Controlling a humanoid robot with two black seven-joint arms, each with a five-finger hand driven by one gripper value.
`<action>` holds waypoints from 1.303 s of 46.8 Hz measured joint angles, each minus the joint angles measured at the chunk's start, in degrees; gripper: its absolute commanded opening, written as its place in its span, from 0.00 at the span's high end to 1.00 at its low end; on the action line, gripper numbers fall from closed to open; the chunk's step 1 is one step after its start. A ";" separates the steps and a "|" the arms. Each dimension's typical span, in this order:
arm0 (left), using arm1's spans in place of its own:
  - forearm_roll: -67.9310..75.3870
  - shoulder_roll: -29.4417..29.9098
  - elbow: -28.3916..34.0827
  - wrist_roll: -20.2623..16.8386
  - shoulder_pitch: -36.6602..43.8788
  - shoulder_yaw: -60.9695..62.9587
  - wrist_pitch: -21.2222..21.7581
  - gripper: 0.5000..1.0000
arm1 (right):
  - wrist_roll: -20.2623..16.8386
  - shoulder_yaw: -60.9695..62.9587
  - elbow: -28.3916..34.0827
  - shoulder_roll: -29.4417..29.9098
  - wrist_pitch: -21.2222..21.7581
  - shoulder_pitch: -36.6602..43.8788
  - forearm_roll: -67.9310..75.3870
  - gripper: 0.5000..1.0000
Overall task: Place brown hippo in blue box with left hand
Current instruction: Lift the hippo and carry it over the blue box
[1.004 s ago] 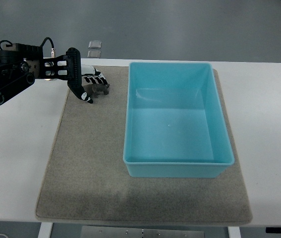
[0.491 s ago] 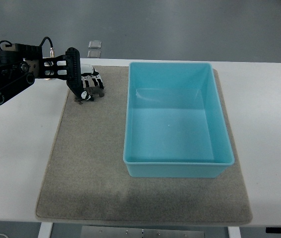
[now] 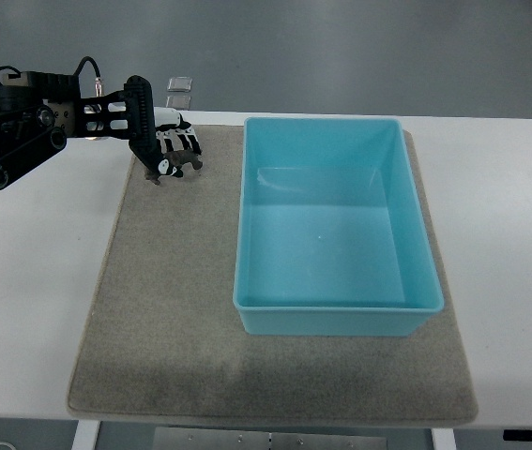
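My left fingers grip the brown hippo (image 3: 185, 160) and the blue box (image 3: 326, 211) is open, so I'll go on carrying until the hippo hangs inside the box's rim, then let go.
My left hand (image 3: 167, 155) reaches in from the left edge at the back left of the grey mat (image 3: 181, 309). Its black and white fingers are curled around the small brown hippo (image 3: 183, 165), which shows between them, lifted slightly off the mat. The blue box (image 3: 336, 225) stands to the right of the hand, open and with nothing inside. The right arm does not show.
The mat lies on a white table (image 3: 31, 300). Two small clear squares (image 3: 179, 91) lie at the table's back edge, behind the hand. Grey floor runs beyond the table.
The left hand's fingers closed around the hippo, and hand and hippo have risen slightly toward the back of the mat.
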 measured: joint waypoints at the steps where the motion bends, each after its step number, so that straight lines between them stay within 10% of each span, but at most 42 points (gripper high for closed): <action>1: -0.02 0.00 -0.02 0.00 -0.38 -0.01 0.10 1.00 | 0.00 0.00 0.00 0.00 0.00 -0.01 0.00 0.13; 52: 0.03 -5.65 -15.00 0.01 -3.44 -5.40 6.57 0.99 | 0.01 0.00 0.00 0.00 0.00 -0.03 0.00 0.13; 61: -0.02 -6.93 -14.92 -0.01 -1.78 -5.22 6.39 0.73 | 0.01 0.00 0.00 0.00 0.00 0.01 0.00 0.13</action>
